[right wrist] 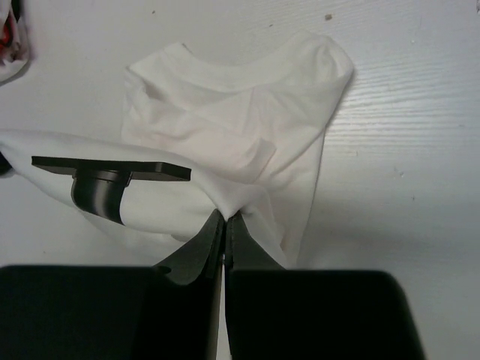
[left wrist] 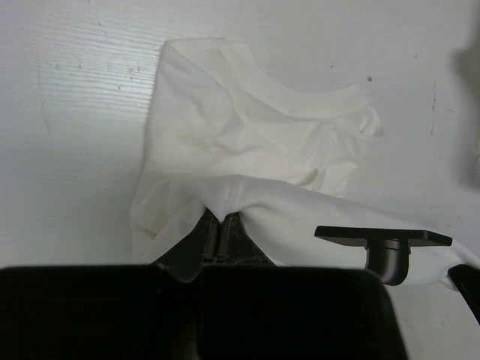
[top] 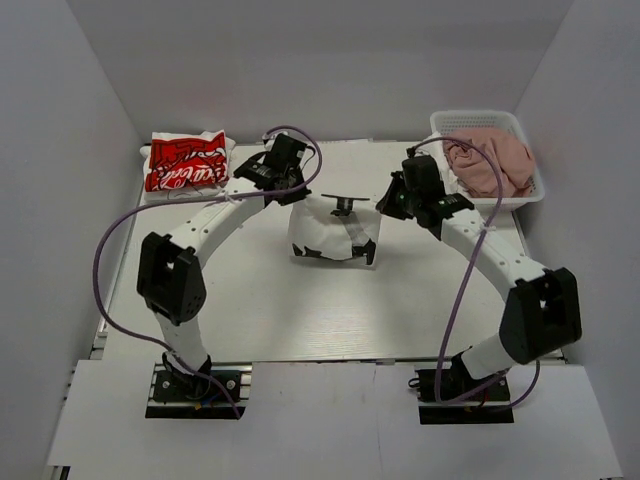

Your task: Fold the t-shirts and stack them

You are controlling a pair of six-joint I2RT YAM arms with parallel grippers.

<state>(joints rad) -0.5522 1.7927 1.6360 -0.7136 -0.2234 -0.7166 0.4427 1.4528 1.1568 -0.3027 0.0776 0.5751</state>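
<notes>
The t-shirt's lifted edge (top: 324, 198) is straight and the collar (left wrist: 311, 100) lies flat ahead of it, so my left gripper should keep going over the collar and let go once the edge covers it.
A white t-shirt (top: 333, 232) lies part-folded in the middle of the table, its far edge lifted between both grippers. My left gripper (top: 296, 196) is shut on the shirt's far left edge; in the left wrist view the closed fingertips (left wrist: 220, 217) pinch a fold of the white cloth (left wrist: 247, 127). My right gripper (top: 386, 206) is shut on the far right edge; in the right wrist view (right wrist: 226, 215) it also pinches the cloth (right wrist: 232, 112). A folded white shirt with red script print (top: 187, 160) lies at the back left. A dusty-pink shirt (top: 490, 160) sits crumpled in the basket.
A white mesh basket (top: 440, 122) stands at the back right. A black T-shaped part of the shirt's print shows between the grippers at the shirt's far edge; it shows in the left wrist view (left wrist: 382, 240) and the right wrist view (right wrist: 112, 176). Grey walls enclose the table.
</notes>
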